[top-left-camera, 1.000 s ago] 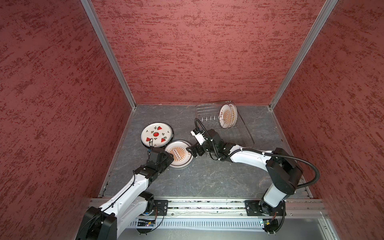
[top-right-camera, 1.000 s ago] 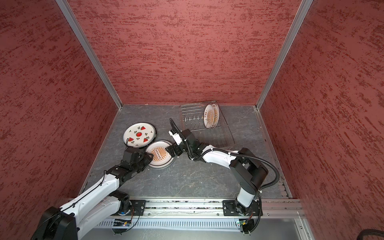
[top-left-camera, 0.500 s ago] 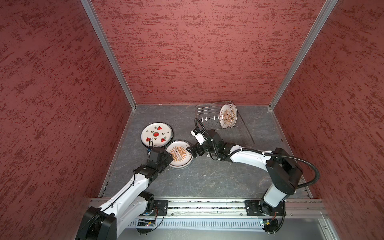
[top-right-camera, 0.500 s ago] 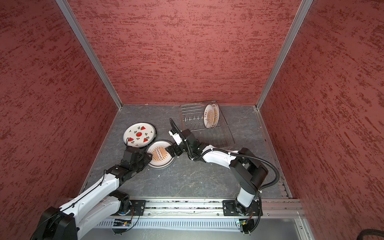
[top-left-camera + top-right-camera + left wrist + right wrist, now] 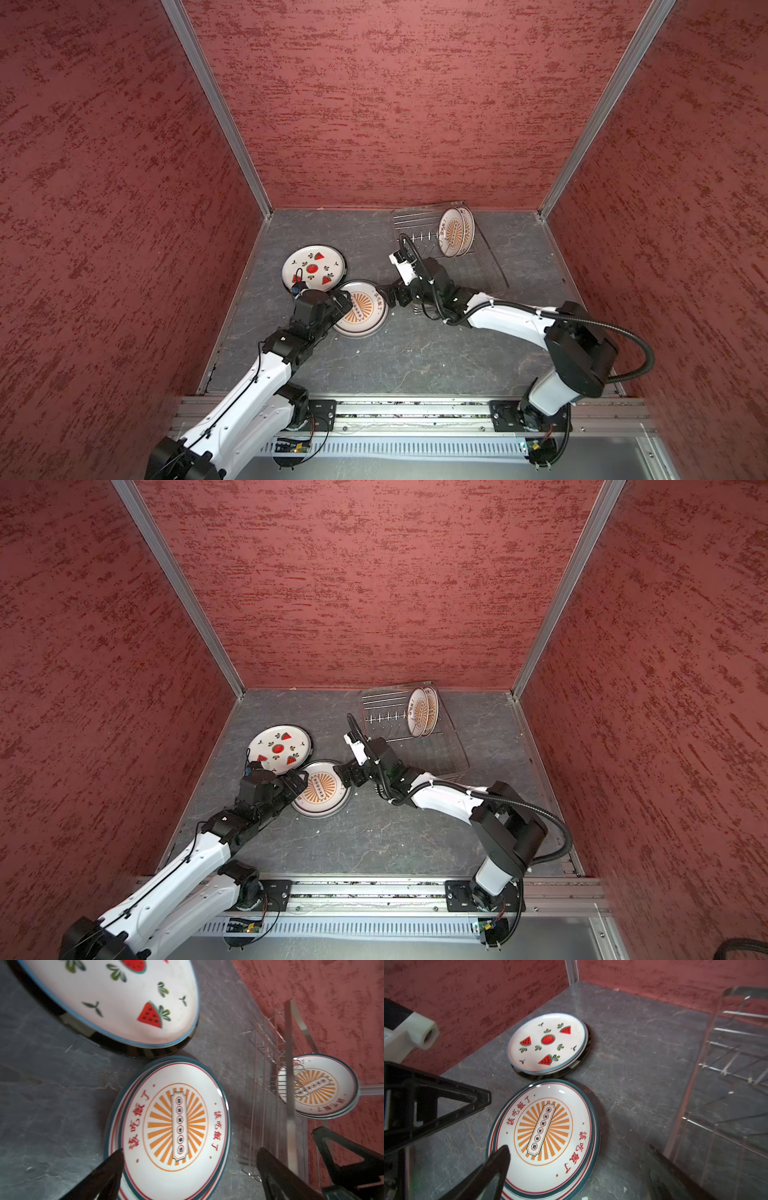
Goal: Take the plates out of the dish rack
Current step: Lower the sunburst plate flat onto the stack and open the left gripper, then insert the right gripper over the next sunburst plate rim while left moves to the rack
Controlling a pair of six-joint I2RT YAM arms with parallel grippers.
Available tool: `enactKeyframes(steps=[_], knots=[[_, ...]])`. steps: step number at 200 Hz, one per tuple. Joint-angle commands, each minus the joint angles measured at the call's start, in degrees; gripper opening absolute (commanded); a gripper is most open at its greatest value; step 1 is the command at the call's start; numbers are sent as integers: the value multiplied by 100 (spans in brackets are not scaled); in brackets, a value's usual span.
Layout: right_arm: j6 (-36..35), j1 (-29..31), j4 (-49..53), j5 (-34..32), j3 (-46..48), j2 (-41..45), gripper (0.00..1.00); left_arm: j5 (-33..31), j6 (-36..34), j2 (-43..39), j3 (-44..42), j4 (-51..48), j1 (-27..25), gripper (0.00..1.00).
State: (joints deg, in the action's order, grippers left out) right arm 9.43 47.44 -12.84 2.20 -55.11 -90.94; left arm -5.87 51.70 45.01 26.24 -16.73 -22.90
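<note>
The inner sunburst plate [image 5: 449,230] has its side standing clear beside the empty slots [image 5: 417,237], so the robot's right gripper should continue to move toward the dish rack until its fingers straddle that plate.
A stack of orange sunburst plates [image 5: 360,308] [image 5: 321,788] lies flat on the grey floor. My left gripper [image 5: 343,301] [image 5: 190,1151] is open, its fingers raised clear above the left rim of the top plate [image 5: 172,1124]. My right gripper [image 5: 390,293] [image 5: 578,1148] is open too, hovering at the stack's opposite rim [image 5: 544,1136]. A watermelon plate [image 5: 313,268] [image 5: 547,1043] tops a second stack just behind. The wire dish rack [image 5: 486,270] [image 5: 449,750] stands at the back right with two sunburst plates [image 5: 456,232] [image 5: 318,1086] upright in it.
Red textured walls enclose the floor on three sides. The left wall is close to the watermelon stack. The two stacks nearly touch. The arms' rail [image 5: 415,409] runs along the front edge.
My left gripper's jaws have opened wide, letting go of the top sunburst plate, which lies on the stack. The right arm has begun to rise and draw back to the right.
</note>
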Motion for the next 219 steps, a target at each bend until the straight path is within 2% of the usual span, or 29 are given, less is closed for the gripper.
enactKeyframes(steps=[1,28,61,90,133,163,192,219], knots=[[222,-19,-491,-912,181,577,99,-90,-417,-28,238,353,-237,99],[226,-224,-184,-1356,128,874,99,344,-886,208,508,1024,-594,100],[411,-786,500,-1686,-286,919,99,583,-1655,714,957,1757,-1209,99],[446,-1366,717,-1446,-473,1081,99,1081,-1966,1490,1323,2656,-1366,99],[638,-2282,648,-1079,-647,955,99,1460,-1804,2690,2078,3204,-1384,99],[819,-2666,661,-1037,-955,466,91,1881,-1509,3252,2323,3724,-1410,99],[674,-2714,820,-1109,-1542,-181,76,1856,-1424,3514,2423,3920,-1474,100],[593,-2705,1226,-1736,-2157,-751,64,1876,-1403,3670,2439,4007,-1551,99]])
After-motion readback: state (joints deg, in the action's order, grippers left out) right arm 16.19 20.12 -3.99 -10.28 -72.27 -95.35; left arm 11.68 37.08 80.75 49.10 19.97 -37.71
